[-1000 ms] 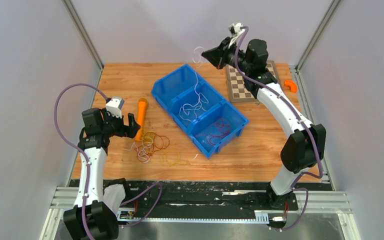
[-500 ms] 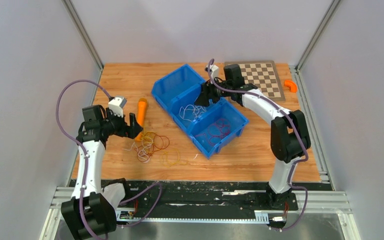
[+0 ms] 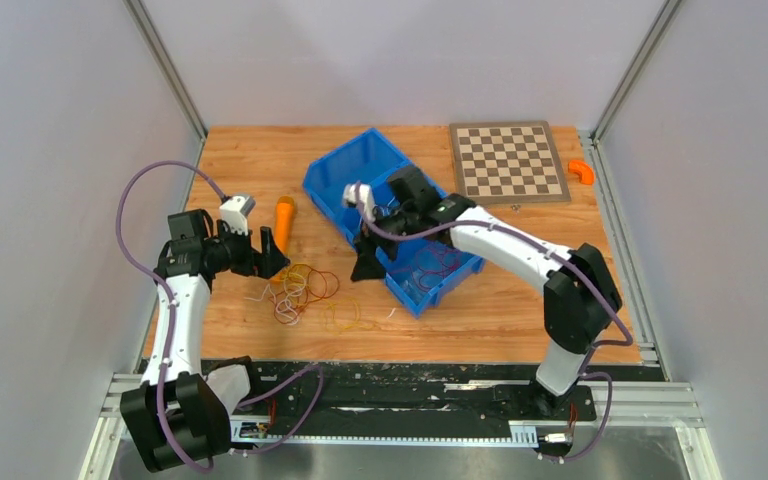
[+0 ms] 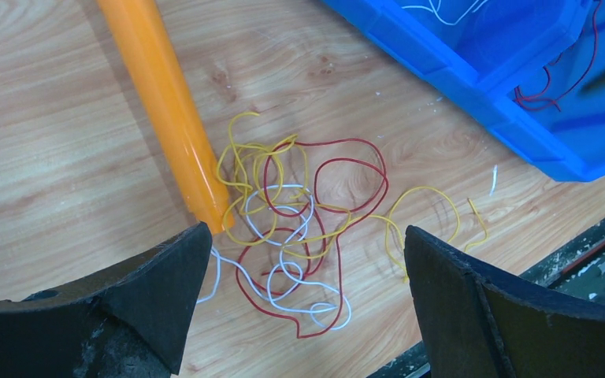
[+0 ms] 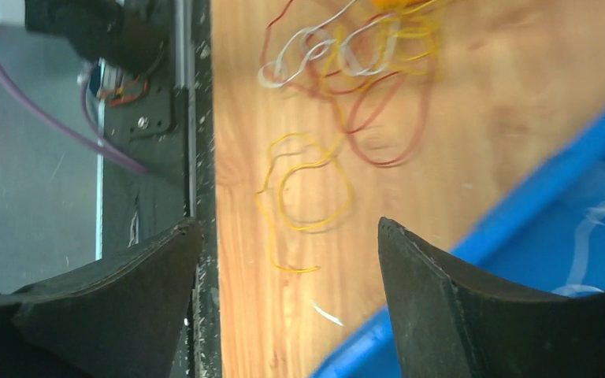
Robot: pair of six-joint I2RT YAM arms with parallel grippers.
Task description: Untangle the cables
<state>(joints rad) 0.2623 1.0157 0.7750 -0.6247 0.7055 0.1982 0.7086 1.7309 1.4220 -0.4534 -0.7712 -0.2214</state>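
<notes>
A piece of yellow cable [image 5: 341,126] goes up into the tangle, so the yellow loop [image 5: 350,189] will unwind but stay caught there when I lift it.
The cables [image 3: 302,290] lie as a loose tangle of red, yellow and white wires [image 4: 299,228] on the wooden table, just below the tip of an orange tube [image 4: 165,102]. My left gripper [image 4: 306,236] hangs open above the tangle with nothing between its fingers, and it sits at the tangle's left [image 3: 272,254]. A yellow loop [image 5: 307,189] joined to the tangle lies to its right, toward the front edge. My right gripper [image 5: 287,228] is open and empty over the table beside the blue bin's front-left wall [image 3: 366,266]. Red wires [image 3: 432,265] lie in the bin's nearest compartment.
The blue three-compartment bin [image 3: 332,172] stands diagonally mid-table, with a white wire [image 5: 599,228] inside it. A chessboard [image 3: 508,162] and a small orange piece [image 3: 581,171] are at the back right. The black rail [image 5: 193,118] marks the table's front edge.
The right arm came down from high at the back, where it held a white wire over the bin, opened, and swung to the bin's front-left side. The left arm has barely moved.
</notes>
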